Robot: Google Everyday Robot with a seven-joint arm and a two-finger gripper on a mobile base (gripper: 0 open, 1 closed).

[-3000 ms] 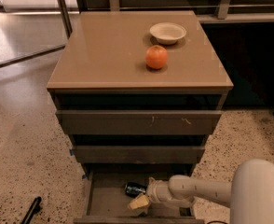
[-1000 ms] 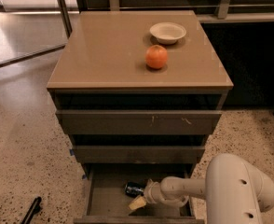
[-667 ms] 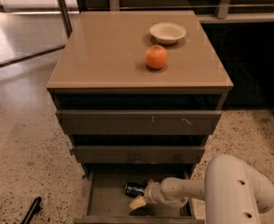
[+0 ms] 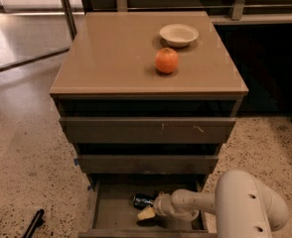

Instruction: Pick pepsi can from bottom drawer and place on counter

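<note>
My gripper's pale tip is resting close to one end of the pepsi can (image 4: 142, 200), so the can will tilt and hang at a slant when I lift it.
The pepsi can (image 4: 142, 200) lies on its side in the open bottom drawer (image 4: 102, 212), near the middle. My gripper (image 4: 148, 210) is reached down into the drawer from the right, right at the can's near side, with a pale tip just below the can. My white arm (image 4: 245, 205) fills the lower right corner. The counter (image 4: 116, 53) is the tan cabinet top above.
An orange (image 4: 166, 60) and a white bowl (image 4: 179, 34) sit on the counter's right back part. The two upper drawers (image 4: 146, 130) are slightly ajar. Speckled floor surrounds the cabinet; a dark object (image 4: 34, 222) lies at lower left.
The arm's big white joint has shifted left toward the cabinet since three seconds ago. The gripper has stayed by the can in the drawer. The can has not moved.
</note>
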